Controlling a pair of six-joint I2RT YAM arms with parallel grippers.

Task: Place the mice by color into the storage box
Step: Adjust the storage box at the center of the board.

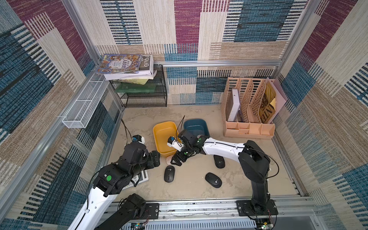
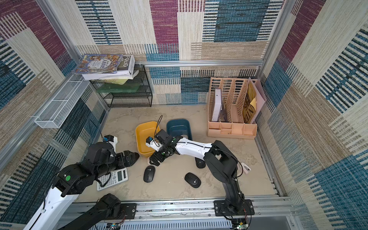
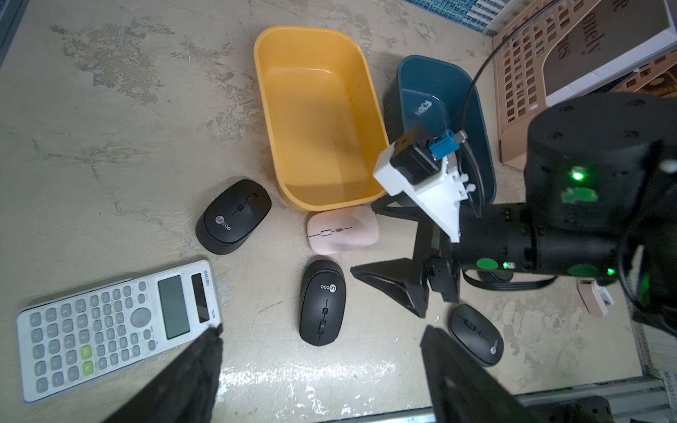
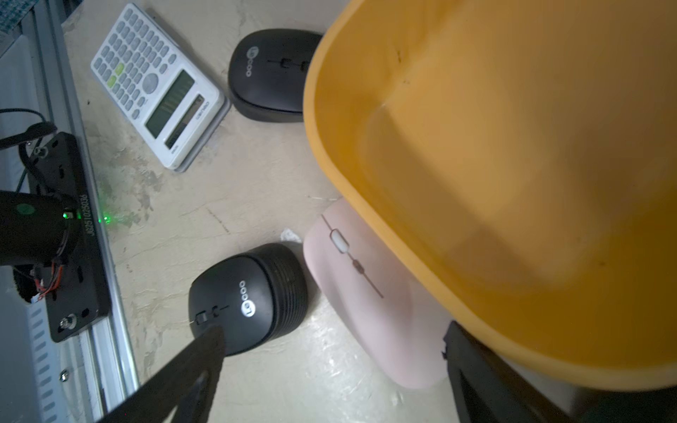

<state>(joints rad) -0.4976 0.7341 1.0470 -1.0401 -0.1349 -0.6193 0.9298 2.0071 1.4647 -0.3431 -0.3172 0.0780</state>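
My right gripper is yet to close around the pink mouse, and the yellow box's front side (image 1: 165, 154) crowds the pink mouse's side. It should push the yellow box outward first, then close around the pink mouse.
A yellow box (image 1: 157, 131) and a dark blue box (image 1: 205, 125) stand side by side mid-table. Black mice lie in front of them: one (image 1: 169, 173) in the middle, one (image 1: 213, 180) to its right, one (image 1: 219, 161) partly under the right arm. Another black mouse (image 3: 233, 216) lies by the yellow box's near left corner. A pale pink mouse (image 3: 342, 229) rests against the yellow box's front wall. My right gripper (image 4: 333, 331) hangs open over it, the pink mouse (image 4: 377, 304) lying near one finger. My left gripper (image 3: 322, 329) is open and empty above the table.
A white calculator (image 2: 112, 178) lies under the left arm. A small pinkish gadget (image 2: 246, 168) sits behind the right arm. A peach file organiser (image 1: 249, 111) stands back right, a black wire shelf (image 1: 143, 93) with books back left. A metal rail (image 1: 199, 207) edges the front.
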